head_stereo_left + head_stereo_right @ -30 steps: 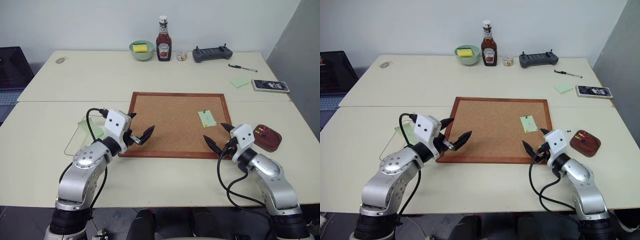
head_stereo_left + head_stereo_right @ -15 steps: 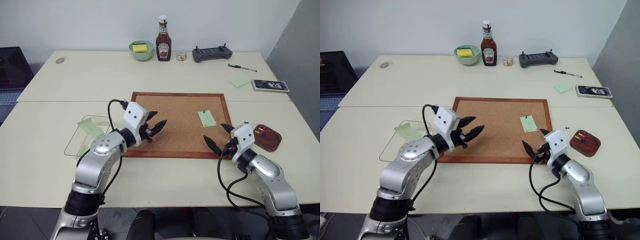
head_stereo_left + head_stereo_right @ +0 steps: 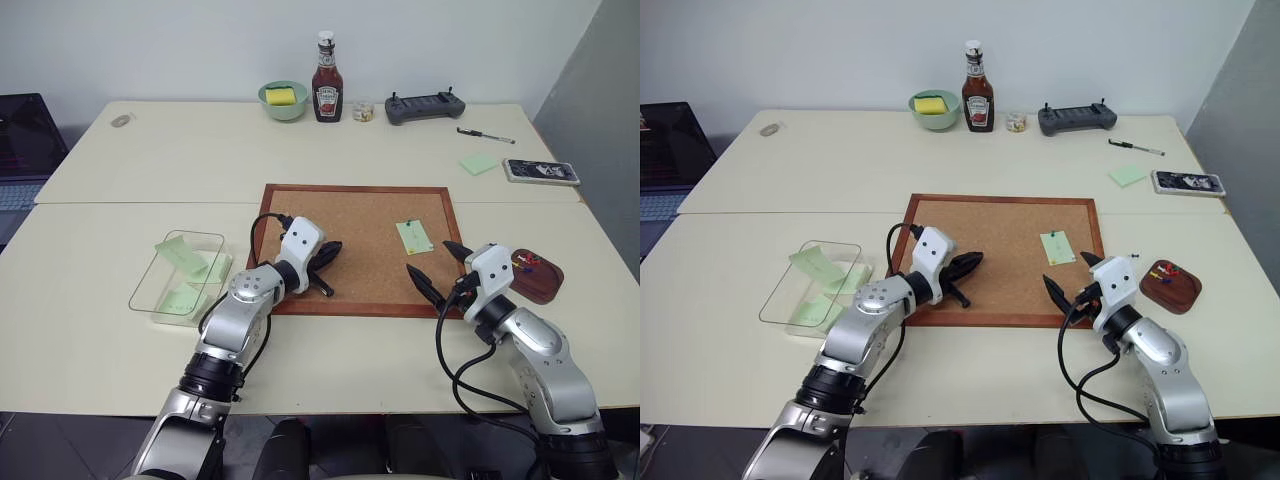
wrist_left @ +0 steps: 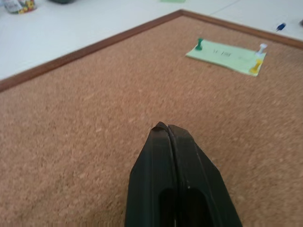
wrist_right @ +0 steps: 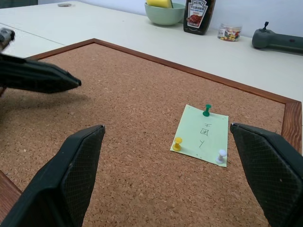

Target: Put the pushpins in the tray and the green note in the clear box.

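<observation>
Yellow and white pushpins [image 5: 177,144] hold the green note's near corners. When I pull the green pushpin, the green note's far edge [image 3: 408,222] should come up while the near corners stay in place.
The green note [image 5: 201,135] lies pinned to the right part of the corkboard [image 3: 350,215] by green [image 5: 207,111], yellow [image 5: 177,144] and white [image 5: 221,155] pushpins. More pushpins [image 3: 524,263] lie in the reddish-brown tray [image 3: 540,283] right of the board. The clear box [image 3: 150,290] stands left of the board with pale-green slips inside. My left gripper [image 3: 335,247] is shut and empty, low over the board's front left part, pointing toward the note. Near the board's front right corner my right gripper [image 3: 437,268] is open, and the note is just beyond it.
Along the far edge stand a green bowl [image 3: 283,99] with a yellow sponge, a ketchup bottle [image 3: 327,80], a small jar [image 3: 363,110] and a controller [image 3: 425,106]. A pen [image 3: 485,135], a green sticky pad [image 3: 479,164] and a phone [image 3: 540,171] lie at the far right.
My left arm has swung right from the clear box to over the corkboard, and its gripper has gone from open to shut. The right arm has kept still.
</observation>
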Tool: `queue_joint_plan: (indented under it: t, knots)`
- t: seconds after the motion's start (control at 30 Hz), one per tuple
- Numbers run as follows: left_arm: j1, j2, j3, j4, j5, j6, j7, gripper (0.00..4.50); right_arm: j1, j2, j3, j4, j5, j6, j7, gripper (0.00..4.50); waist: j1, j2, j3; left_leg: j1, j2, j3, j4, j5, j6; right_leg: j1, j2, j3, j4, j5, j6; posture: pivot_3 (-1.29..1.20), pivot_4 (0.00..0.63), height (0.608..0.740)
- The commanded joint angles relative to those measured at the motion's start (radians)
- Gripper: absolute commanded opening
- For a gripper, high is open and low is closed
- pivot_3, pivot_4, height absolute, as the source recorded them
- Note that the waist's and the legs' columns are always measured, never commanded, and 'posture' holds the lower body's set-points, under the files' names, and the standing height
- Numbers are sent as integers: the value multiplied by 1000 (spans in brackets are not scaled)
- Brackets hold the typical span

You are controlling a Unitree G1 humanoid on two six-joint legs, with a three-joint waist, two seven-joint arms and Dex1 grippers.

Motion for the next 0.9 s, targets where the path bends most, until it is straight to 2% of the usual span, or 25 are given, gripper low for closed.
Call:
queue_joint_plan:
  t: [0.03, 0.47, 0.67, 0.9]
  knots:
    - [-23, -20, 10, 48, 6, -50, -15, 39, -22, 5, -15, -37, 9, -17, -10, 4500, 0, 0, 0, 0, 0, 0, 0, 0, 0, 0, 0, 0, 0, 0, 0, 0, 150, 740]
    - [-26, -55, 8, 205, 28, -139, -56, 39, -110, -71, -42, 2, 32, 87, 26, 4500, 1, 3, -2, 2, 0, 0, 0, 0, 0, 2, 0, 0, 0, 0, 0, 0, 150, 740]
    - [-25, -65, 4, 238, 39, -151, -75, 39, -293, -93, -4, 185, 14, 145, 66, 4500, 0, 6, -4, 3, 0, 0, 1, 0, 0, 3, 0, 0, 0, 0, 0, 0, 150, 740]
    - [-32, -69, 7, 244, 47, -147, -76, 39, -506, -49, 40, 478, -25, 143, 72, 4500, 3, 8, -5, 3, -1, 0, 1, 0, 0, 3, -1, 0, 1, 0, 0, 0, 150, 740]
